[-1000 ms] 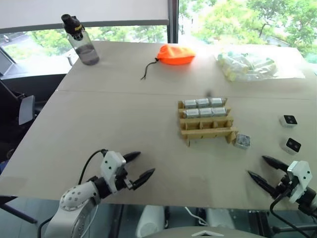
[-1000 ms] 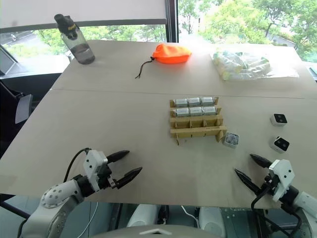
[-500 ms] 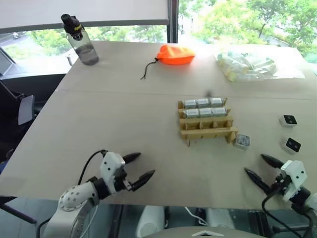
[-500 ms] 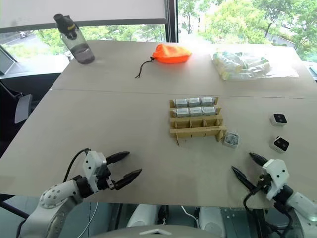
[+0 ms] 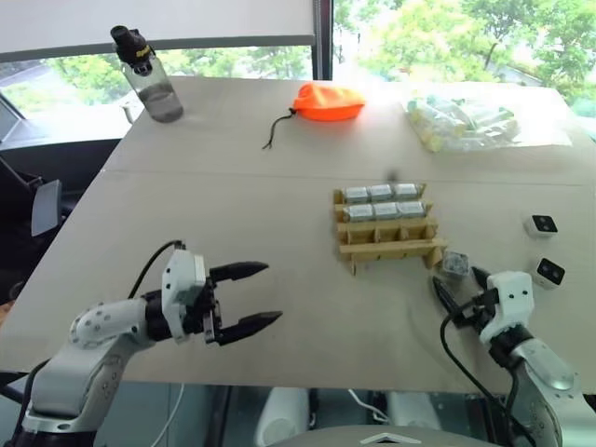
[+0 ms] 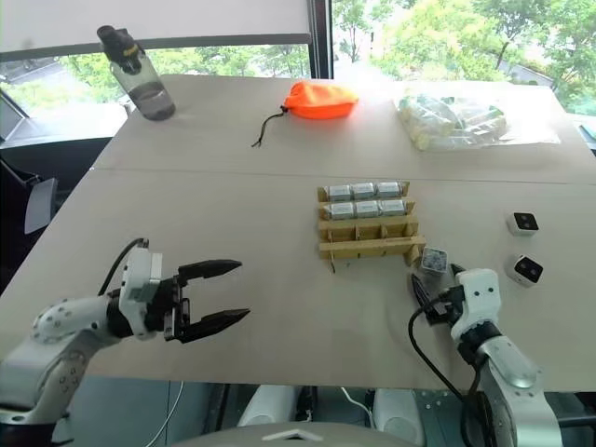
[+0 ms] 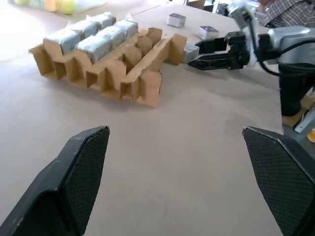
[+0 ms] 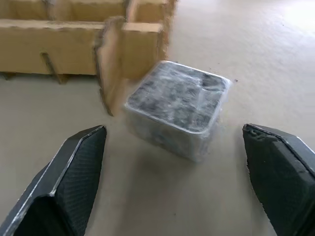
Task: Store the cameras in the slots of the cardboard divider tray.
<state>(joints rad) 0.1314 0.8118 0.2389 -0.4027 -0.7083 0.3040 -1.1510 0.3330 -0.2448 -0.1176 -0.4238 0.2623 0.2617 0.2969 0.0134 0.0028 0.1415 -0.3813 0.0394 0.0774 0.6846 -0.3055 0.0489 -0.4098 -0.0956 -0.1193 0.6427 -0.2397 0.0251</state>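
Observation:
My left gripper is far from the loose camera (image 5: 455, 264), so my right gripper should hand the camera over before my left gripper fills the tray's empty slot (image 5: 358, 235).
The cardboard divider tray (image 5: 386, 240) stands mid-table, with several silvery cameras (image 5: 382, 194) in its two far rows; the near row's slots look empty. A loose camera (image 5: 454, 264), silvery face up, lies at the tray's near right corner. My right gripper (image 5: 458, 282) is open just short of this camera, and its fingers (image 8: 74, 177) flank the camera (image 8: 177, 108) in the right wrist view. Two more cameras (image 5: 542, 224) (image 5: 550, 272) lie lens-up farther right. My left gripper (image 5: 270, 292) hangs open above the near left table, pointing at the tray (image 7: 113, 54).
A water bottle (image 5: 149, 74) stands at the far left. An orange pouch (image 5: 330, 101) and a clear bag of pale items (image 5: 470, 121) lie along the far edge. The table's front edge runs just below both grippers.
My right gripper has moved left and forward, up to the loose camera by the tray corner. My left gripper has risen and turned toward the tray. Both stay open.

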